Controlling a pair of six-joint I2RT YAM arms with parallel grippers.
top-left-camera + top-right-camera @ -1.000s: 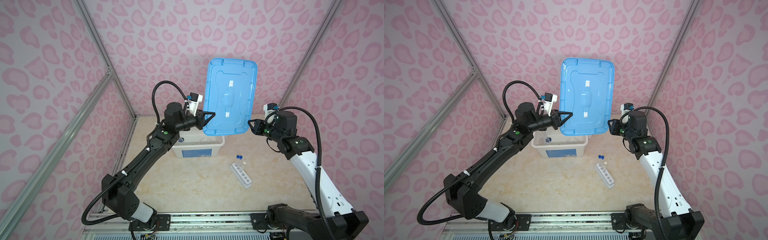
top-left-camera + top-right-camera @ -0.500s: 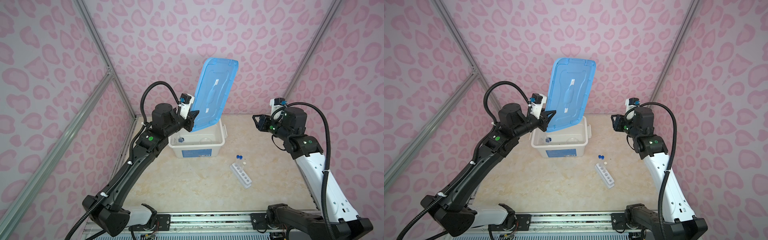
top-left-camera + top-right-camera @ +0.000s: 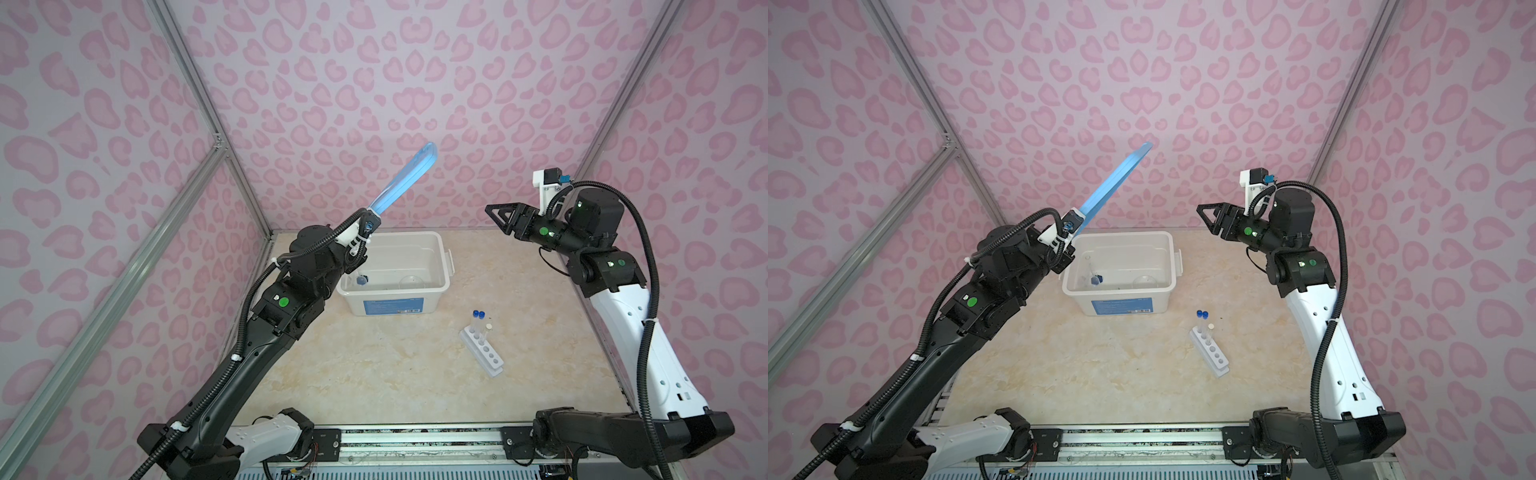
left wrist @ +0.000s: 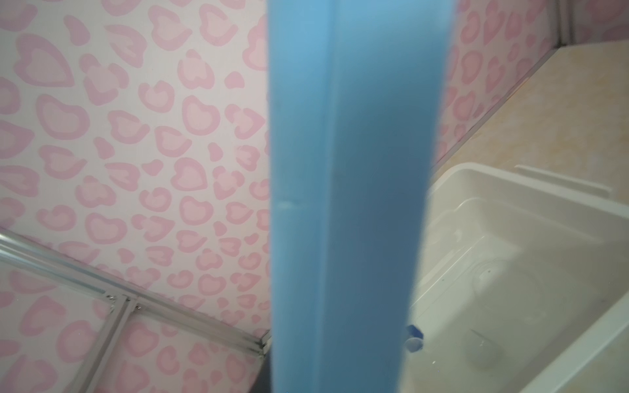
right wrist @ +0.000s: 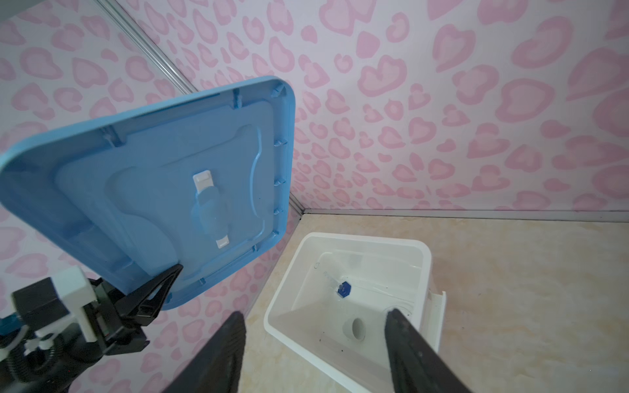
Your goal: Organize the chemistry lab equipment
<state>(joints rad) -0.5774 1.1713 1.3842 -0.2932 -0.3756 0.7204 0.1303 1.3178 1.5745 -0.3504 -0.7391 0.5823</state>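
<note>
The blue lid [image 3: 404, 180] is at a steep slant above the white bin, so the robot's left gripper should tip the lid flatter and the right gripper should grab its raised end [image 3: 431, 150] first.
My left gripper [image 3: 371, 215] is shut on the lower edge of the blue lid [image 3: 405, 180], which it holds up in the air, nearly edge-on in both top views. The right wrist view shows the lid's underside [image 5: 153, 190] and the left gripper [image 5: 168, 274] clamped on its rim. My right gripper [image 3: 492, 210] hangs open and empty in the air to the right of the white bin [image 3: 445, 259]. In the bin lie a small blue-based cylinder [image 3: 361, 280], a clear round dish [image 3: 411, 282] and a small cup [image 5: 355, 328]. The white rack [image 3: 484, 353] stands on the table with two blue-capped tubes [image 3: 478, 318] and a pale-capped tube [image 3: 489, 328].
The open bin [image 3: 1172, 259] stands near the back wall, left of centre. The rack [image 3: 1212, 353] stands right of centre, in front of the bin. Pink patterned walls with metal frame bars close in the left, back and right sides.
The right gripper has let go of the lid, risen and opened wider. The left arm has swung the lid leftwards and turned it edge-on, uncovering the bin.
</note>
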